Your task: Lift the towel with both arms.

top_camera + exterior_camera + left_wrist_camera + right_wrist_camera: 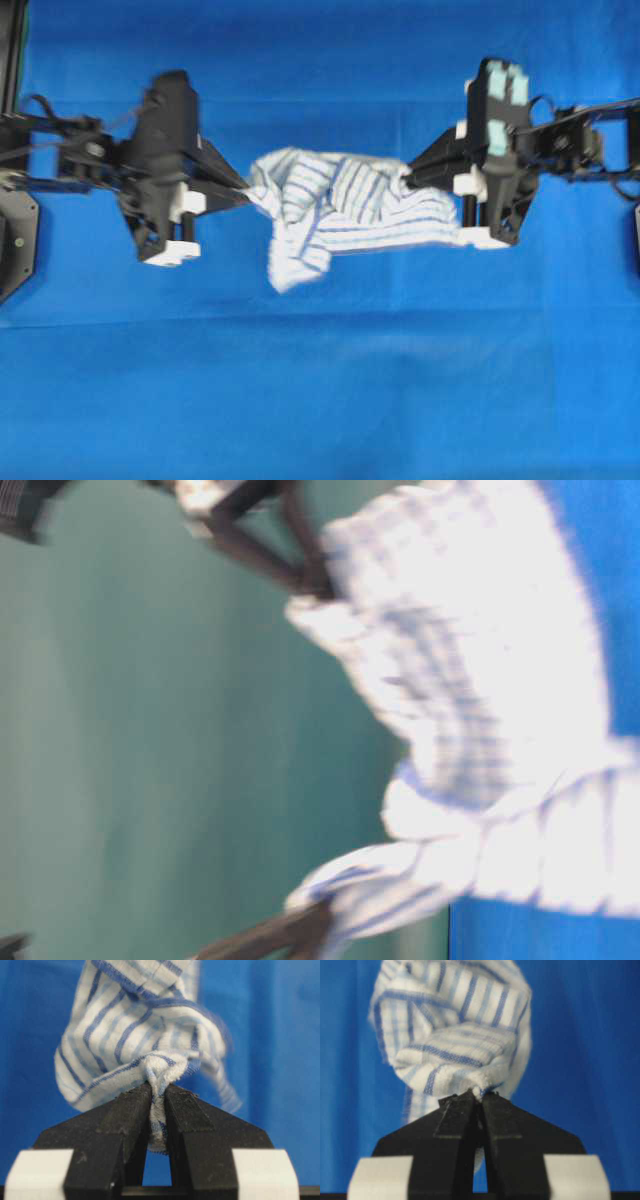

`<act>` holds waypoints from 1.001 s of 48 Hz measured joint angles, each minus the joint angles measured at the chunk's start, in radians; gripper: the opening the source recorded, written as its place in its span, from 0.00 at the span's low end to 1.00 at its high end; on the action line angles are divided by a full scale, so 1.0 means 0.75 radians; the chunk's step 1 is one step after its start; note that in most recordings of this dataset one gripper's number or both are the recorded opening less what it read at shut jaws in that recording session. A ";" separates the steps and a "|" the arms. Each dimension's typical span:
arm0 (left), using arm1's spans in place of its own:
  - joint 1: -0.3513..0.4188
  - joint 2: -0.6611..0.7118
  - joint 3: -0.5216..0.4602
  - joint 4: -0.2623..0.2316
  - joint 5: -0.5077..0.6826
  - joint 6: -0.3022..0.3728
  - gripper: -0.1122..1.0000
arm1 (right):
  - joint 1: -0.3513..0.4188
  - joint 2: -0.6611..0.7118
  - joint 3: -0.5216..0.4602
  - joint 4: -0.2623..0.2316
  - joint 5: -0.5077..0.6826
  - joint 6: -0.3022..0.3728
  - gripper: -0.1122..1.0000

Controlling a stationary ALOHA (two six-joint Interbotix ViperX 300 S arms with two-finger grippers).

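The robot's left gripper and right gripper are holding opposite ends of the towel (398,178), so the robot should go on lifting until the towel hangs high above the blue tablecloth (345,345), before it lets go.
The white towel (340,210) with blue and grey stripes hangs bunched between my two grippers above the blue tablecloth. My left gripper (243,187) is shut on the towel's left end; in the left wrist view the cloth (135,1035) is pinched between the black fingers of the left gripper (158,1091). My right gripper (408,178) is shut on the right end, and the right wrist view shows a fold of towel (450,1030) squeezed at the tips of the right gripper (478,1093). The table-level view is blurred; there the towel (480,680) spans two dark fingertips.
The blue tablecloth (320,400) covers the whole table. Black arm bases stand at the left edge (15,240) and the right edge (632,240). A teal-green backdrop (150,760) fills the table-level view.
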 measured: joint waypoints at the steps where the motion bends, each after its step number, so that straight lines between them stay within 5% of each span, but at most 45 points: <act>1: 0.000 -0.025 -0.006 0.000 0.016 0.000 0.15 | 0.000 -0.012 -0.020 -0.008 0.022 -0.002 0.13; 25: 0.000 -0.372 -0.188 0.000 0.205 0.008 0.15 | -0.002 -0.080 -0.436 -0.133 0.319 -0.004 0.13; 48: 0.000 -0.358 -0.213 0.002 0.225 0.010 0.15 | -0.004 -0.082 -0.472 -0.133 0.342 -0.008 0.13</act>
